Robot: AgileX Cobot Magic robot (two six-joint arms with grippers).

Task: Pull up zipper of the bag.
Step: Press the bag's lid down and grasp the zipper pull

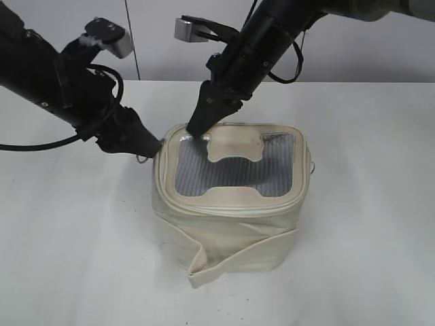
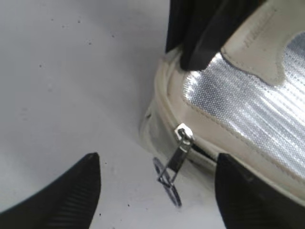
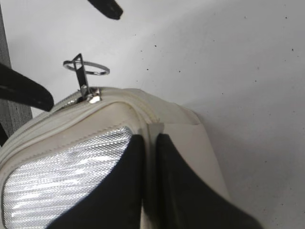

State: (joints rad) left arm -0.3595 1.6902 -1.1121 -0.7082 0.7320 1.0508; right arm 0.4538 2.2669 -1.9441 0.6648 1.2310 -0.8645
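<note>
The dark gap (image 2: 204, 151) runs toward the front from the silver slider (image 2: 184, 133), so the slider will slide along the front rim and close that gap when the robot pulls.
The cream-white bag (image 1: 231, 234) stands mid-table, its grey mesh top (image 1: 224, 173) facing up. The zipper (image 1: 224, 206) runs around the lid rim. One silver slider (image 2: 184, 133) sits at the bag's left corner, its ring pull (image 2: 167, 183) hanging outward; it also shows in the right wrist view (image 3: 93, 97). My left gripper (image 2: 156, 160) is open, with the ring pull between its fingers and not touched; it sits at the bag's left corner (image 1: 153, 145). My right gripper (image 3: 149, 139) is shut on the bag's back rim (image 1: 197, 129). A dark gap shows in the zip track (image 2: 202, 153) beside the slider.
The white table (image 1: 81, 258) surrounds the bag. A loose cream fold of fabric shows on the bag's front. A small metal piece (image 1: 312, 166) shows at the bag's right side. A white wall (image 1: 149, 41) is behind.
</note>
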